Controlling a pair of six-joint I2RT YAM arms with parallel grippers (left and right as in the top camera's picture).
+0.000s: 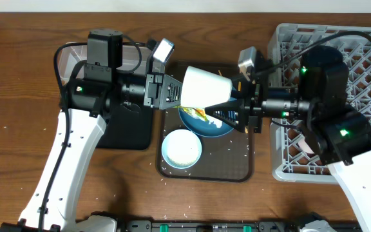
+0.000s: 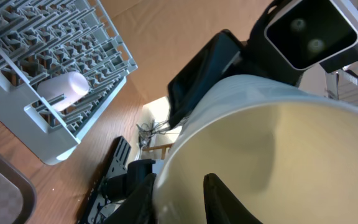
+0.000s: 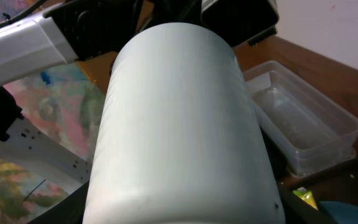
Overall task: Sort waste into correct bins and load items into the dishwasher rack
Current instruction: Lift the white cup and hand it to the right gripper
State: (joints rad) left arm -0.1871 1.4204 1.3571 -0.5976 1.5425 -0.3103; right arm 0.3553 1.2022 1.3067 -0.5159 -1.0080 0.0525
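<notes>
My right gripper should carry the whitish cup to the grey rack next, as it already holds the cup near its base [image 1: 227, 91] and my left gripper is open at the rim [image 1: 186, 87].
The whitish cup [image 1: 205, 87] hangs on its side above the brown tray, between both arms. My left gripper [image 1: 172, 90] is open at its rim, with one finger inside and one outside in the left wrist view [image 2: 179, 199]. My right gripper [image 1: 232, 103] straddles the cup's base, and the cup [image 3: 179, 124] fills the right wrist view with the fingers against both its sides. Below lie the dark blue dish [image 1: 219, 127] with the yellow-green wrapper [image 1: 200, 113] and the light blue bowl [image 1: 181, 148]. The grey rack [image 1: 366, 38] stands at the right. The napkin is hidden, and bits of the chopsticks show.
The clear tub [image 1: 134, 55] and black tray [image 1: 131, 132] lie under my left arm. The tub also shows in the right wrist view [image 3: 303, 124]. A pale cup [image 2: 64, 87] lies in the rack [image 2: 98, 106]. Rice grains [image 1: 172, 173] dot the brown serving tray [image 1: 237, 171] and the table.
</notes>
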